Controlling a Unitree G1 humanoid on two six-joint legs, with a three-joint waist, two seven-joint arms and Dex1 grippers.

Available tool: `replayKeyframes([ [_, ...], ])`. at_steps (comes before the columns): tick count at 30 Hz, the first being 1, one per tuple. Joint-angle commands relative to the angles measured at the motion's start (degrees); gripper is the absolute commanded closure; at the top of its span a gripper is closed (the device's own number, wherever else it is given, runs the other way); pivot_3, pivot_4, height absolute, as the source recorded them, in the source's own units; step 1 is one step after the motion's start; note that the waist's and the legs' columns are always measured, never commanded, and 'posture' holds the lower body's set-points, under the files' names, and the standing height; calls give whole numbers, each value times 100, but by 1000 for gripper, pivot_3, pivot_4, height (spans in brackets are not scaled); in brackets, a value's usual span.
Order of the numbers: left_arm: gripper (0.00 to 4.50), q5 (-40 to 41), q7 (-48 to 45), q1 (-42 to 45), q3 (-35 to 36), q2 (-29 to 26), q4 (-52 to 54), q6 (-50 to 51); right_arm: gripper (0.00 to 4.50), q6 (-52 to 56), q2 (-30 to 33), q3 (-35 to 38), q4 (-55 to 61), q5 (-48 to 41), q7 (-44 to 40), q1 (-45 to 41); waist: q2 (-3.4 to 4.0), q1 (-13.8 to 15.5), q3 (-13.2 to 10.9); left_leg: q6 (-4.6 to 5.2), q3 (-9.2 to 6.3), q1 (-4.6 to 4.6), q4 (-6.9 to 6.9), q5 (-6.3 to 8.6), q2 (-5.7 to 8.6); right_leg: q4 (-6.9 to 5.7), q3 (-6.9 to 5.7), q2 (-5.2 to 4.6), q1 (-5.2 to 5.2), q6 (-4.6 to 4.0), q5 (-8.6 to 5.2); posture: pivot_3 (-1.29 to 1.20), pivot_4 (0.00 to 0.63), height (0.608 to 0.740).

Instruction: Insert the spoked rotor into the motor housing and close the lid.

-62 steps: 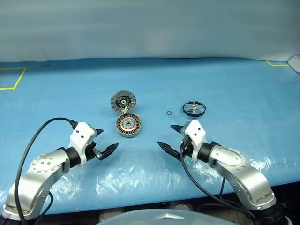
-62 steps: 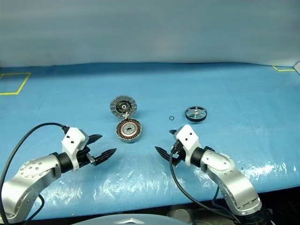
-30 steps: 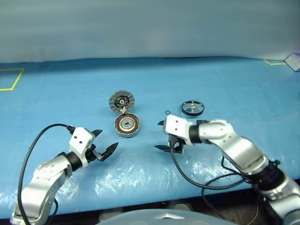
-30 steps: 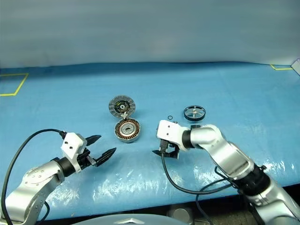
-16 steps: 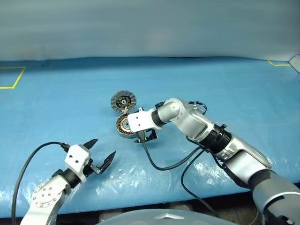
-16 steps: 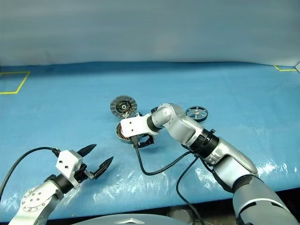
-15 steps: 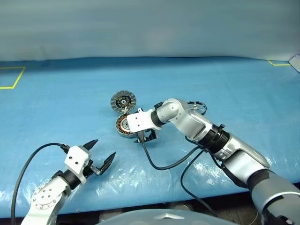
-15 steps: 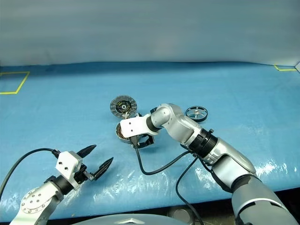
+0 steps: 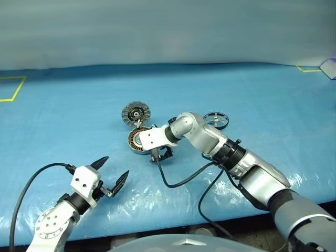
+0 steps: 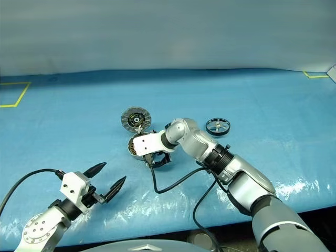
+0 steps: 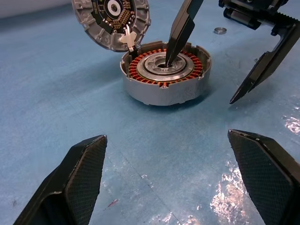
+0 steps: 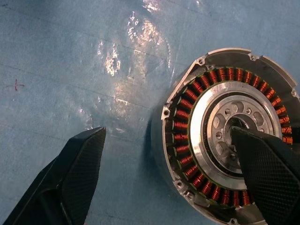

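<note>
My gripper will make the lid (image 9: 136,113) flip over and show its flat back when I close it, since it lies ribbed side up, joined at its edge (image 9: 138,124).
The motor housing (image 9: 133,140) sits open-side up on the blue table, copper windings showing around its metal centre (image 12: 225,123). Its lid (image 9: 136,113) lies flipped open just behind it, ribbed face up, joined at the edge. The spoked rotor (image 9: 216,120) rests flat on the table to the right, apart from both grippers. My right gripper (image 11: 200,80) is open and straddles the housing's wall: one fingertip (image 11: 168,56) is over the centre hole, the other (image 11: 241,91) stands outside the cup. My left gripper (image 9: 115,166) is open and holds nothing, nearer the front edge, left of the housing.
A tiny silver metal ring (image 11: 219,30) lies on the table behind my right gripper. The right wrist's black cable (image 9: 181,181) loops over the table in front of the housing. Yellow tape marks (image 9: 13,86) sit at the far left and far right corners.
My right arm swung left from beside the spoked rotor over to the housing and tipped its fingers down onto it. The left gripper drew back toward the front edge, still open.
</note>
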State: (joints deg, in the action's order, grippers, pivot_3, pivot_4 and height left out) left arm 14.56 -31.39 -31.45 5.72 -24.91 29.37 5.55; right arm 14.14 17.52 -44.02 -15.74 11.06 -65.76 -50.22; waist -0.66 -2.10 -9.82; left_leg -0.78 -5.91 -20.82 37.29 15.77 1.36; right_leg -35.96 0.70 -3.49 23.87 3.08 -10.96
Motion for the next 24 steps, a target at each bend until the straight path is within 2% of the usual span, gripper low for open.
replayKeyframes([
  [1,12,-9,-28,33,80,-6,13,-184,15,-26,-81,132,-181,121,33,11,0,0,0,0,0,0,0,0,0,0,0,0,-1,0,0,0,150,740],
  [6,0,-17,-36,67,53,-6,-52,-213,1170,40,-151,201,-226,177,-16,56,2,1,1,-1,0,5,0,0,0,-1,0,0,-5,2,-2,0,150,740],
  [9,0,-27,-41,97,41,-6,-106,-224,2237,105,-107,224,-46,232,-26,147,3,4,3,-1,0,5,0,0,1,-1,0,0,-6,3,-1,0,150,740],
  [10,0,-31,-41,106,40,-5,-123,-228,2454,151,-87,237,51,226,-58,196,2,2,4,-1,-1,7,0,0,1,-1,0,0,-7,3,-1,0,150,740],
  [15,0,0,-85,153,77,-24,-205,-260,2528,551,1,275,744,226,-138,638,9,1,8,-1,-1,11,0,0,0,-4,0,0,-9,8,-5,0,150,740],
  [24,0,47,-178,198,150,-41,-275,-279,2538,1912,132,348,2464,3,-75,1689,10,2,14,-1,-2,11,-2,2,0,-2,0,0,-9,11,-9,0,150,740],
])
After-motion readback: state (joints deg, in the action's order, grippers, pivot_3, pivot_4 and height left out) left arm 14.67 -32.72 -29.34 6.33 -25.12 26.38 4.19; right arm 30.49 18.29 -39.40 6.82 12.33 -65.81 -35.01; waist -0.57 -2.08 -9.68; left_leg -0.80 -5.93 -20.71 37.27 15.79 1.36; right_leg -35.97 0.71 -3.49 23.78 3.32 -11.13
